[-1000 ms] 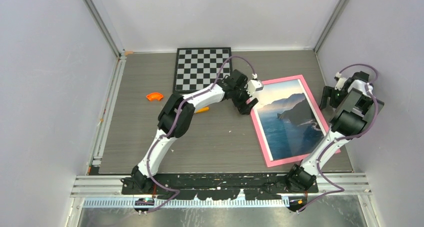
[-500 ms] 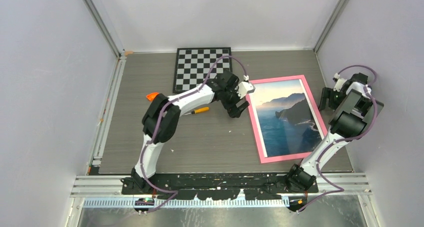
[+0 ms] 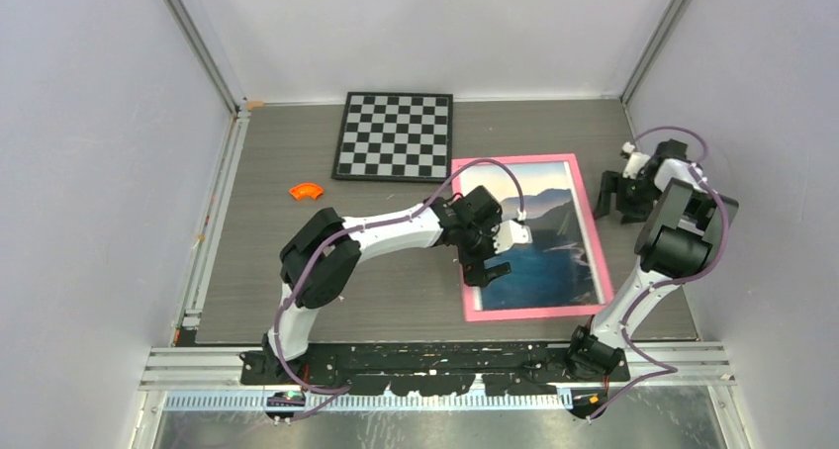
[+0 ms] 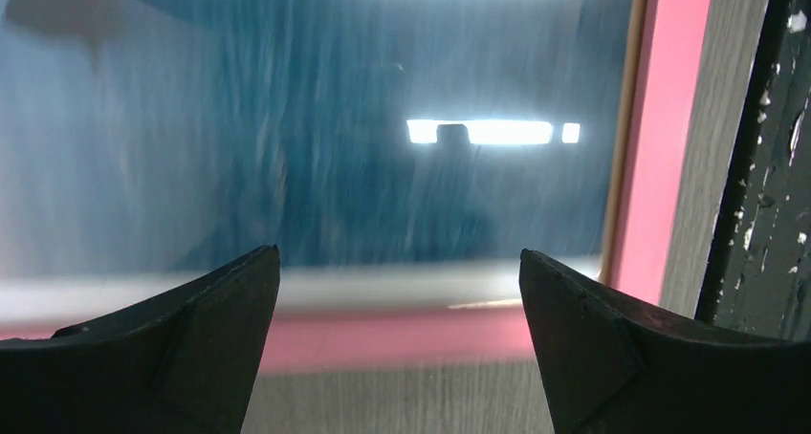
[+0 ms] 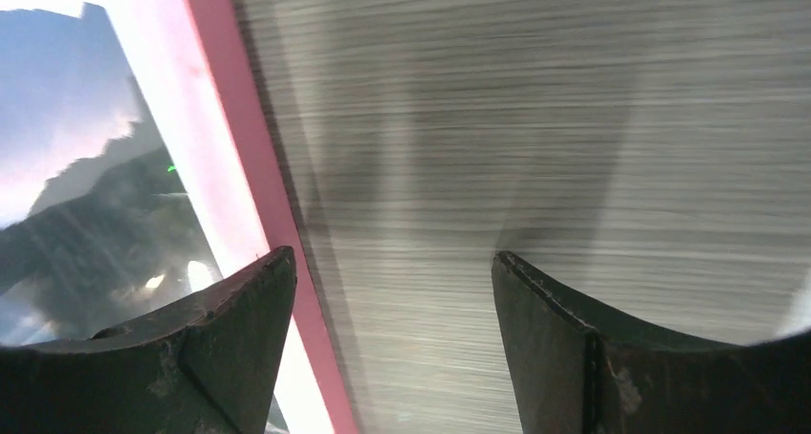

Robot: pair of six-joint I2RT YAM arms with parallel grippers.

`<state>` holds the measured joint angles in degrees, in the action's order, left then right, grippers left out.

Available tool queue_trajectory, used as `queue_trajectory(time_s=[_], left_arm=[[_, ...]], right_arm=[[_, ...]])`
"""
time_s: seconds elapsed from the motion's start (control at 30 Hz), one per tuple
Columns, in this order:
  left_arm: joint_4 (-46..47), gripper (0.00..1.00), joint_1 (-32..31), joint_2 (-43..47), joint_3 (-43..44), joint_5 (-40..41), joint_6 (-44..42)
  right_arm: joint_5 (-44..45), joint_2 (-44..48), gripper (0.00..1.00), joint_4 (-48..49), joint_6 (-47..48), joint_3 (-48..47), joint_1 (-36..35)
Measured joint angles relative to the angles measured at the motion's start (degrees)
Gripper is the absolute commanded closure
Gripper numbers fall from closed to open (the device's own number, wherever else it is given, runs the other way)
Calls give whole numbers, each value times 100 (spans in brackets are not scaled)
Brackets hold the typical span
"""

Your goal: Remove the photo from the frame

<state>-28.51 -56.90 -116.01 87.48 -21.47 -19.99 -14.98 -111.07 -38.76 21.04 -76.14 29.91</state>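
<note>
The frame's side border (image 3: 591, 233) leaves my right gripper little space next to the wall, so my left gripper should take hold of the frame's near border (image 3: 495, 314) and slide the frame to the middle.
The frame (image 3: 534, 313), thin pink border, lies flat on the right half of the table with the photo (image 3: 559, 256), a seascape, facing up inside it. My left gripper (image 3: 487, 258) hovers open over the frame's lower left part. In the left wrist view the open left gripper (image 4: 400, 254) has nothing between its fingers; beyond lie the photo's blue water (image 4: 383, 119), its white strip and the pink frame (image 4: 660, 166). My right gripper (image 3: 615, 204) stands open just right of the frame's right edge. In the right wrist view the right gripper (image 5: 392, 254) is over bare table, with the frame (image 5: 239, 138) and photo (image 5: 86, 195) at its left fingertip.
A black-and-white chessboard (image 3: 394, 135) lies at the back, close to the frame's far left corner. A small orange curved piece (image 3: 307, 190) sits on the table at left. The black base rail (image 4: 765, 166) runs along the near table edge.
The frame has slid left and turned straighter, nearer the chessboard. My left gripper moved toward the near side, onto the frame's lower left, and opened wider. My right gripper followed leftward.
</note>
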Motion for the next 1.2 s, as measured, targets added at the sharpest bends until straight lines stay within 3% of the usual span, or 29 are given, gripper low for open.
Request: queue_trajectory(time_s=[0.17, 0.37, 0.63, 0.8, 0.87, 1.0, 1.2], left_arm=[[4, 3, -153, 2, -138, -9, -109], [-68, 2, -358, 35, -188, 2, -306], [-452, 1, -662, 1032, -1388, 85, -525], [-638, 3, -885, 1598, -1993, 160, -636], [-614, 8, -994, 1635, -2142, 236, -632], [-496, 28, -1132, 1556, -2328, 636, -616], [-269, 53, -1095, 1126, -1895, 1220, -612]], right_arm=[[-715, 175, 21, -538, -275, 227, -498], [-1196, 247, 20, -892, -481, 400, -527], [-1598, 284, 16, -1252, -723, 573, -533], [-1633, 315, 22, -1250, -951, 654, -765], [-1615, 315, 24, -1209, -1071, 667, -911], [-1523, 304, 25, -1075, -1298, 669, -1093], [-1414, 79, 32, -1099, -1635, 400, -1123]])
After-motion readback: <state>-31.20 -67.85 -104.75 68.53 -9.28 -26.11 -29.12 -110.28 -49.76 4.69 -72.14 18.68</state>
